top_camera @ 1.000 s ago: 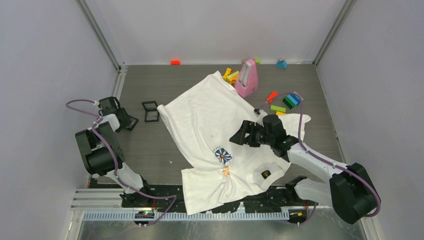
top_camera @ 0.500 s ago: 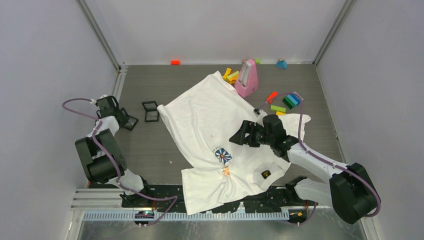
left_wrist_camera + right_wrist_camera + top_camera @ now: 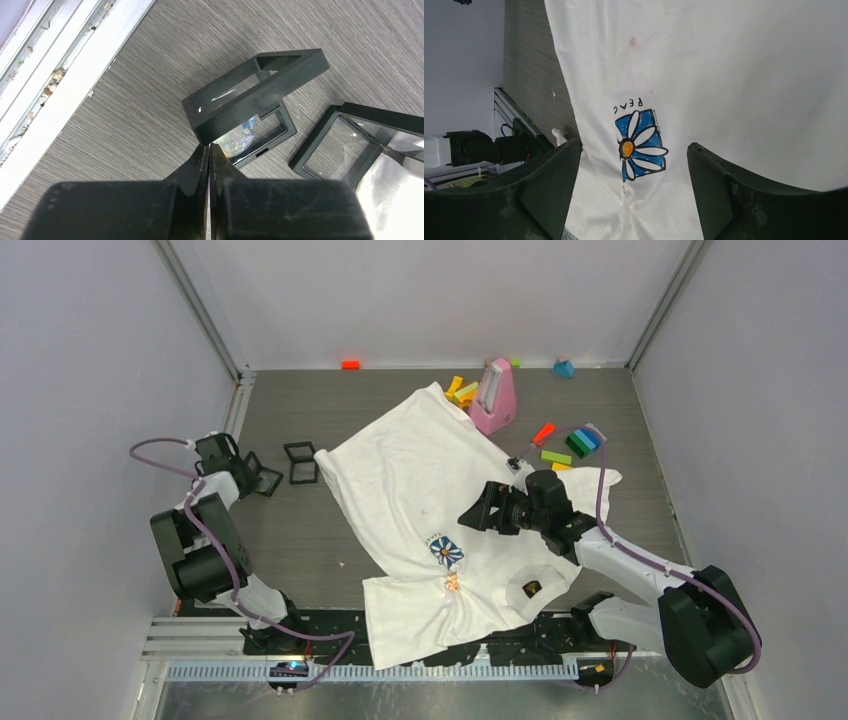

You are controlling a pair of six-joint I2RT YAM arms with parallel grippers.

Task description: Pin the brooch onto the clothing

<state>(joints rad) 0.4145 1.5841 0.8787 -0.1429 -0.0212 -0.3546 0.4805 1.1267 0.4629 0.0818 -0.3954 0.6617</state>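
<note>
I should first open my left gripper's shut fingers and grip the brooch's rim, because the golden brooch lies beside them in the open black display box.
The white T-shirt lies spread on the table, its blue-and-white daisy print towards the near edge. A small orange-pink brooch sits on puckered fabric just below the print. My right gripper is open and empty, hovering over the shirt. In the right wrist view the daisy lies between the wide-apart fingers of that gripper. My left gripper is far left, off the shirt. It is shut, with its tips touching the raised lid of an open black display box.
A second black display box lies beside the first, and two black frames sit left of the shirt. A pink object and coloured blocks stand at the back right. An orange block lies by the back wall.
My left gripper and the small black box at its tips have shifted slightly. The right arm, shirt and brooch have not moved.
</note>
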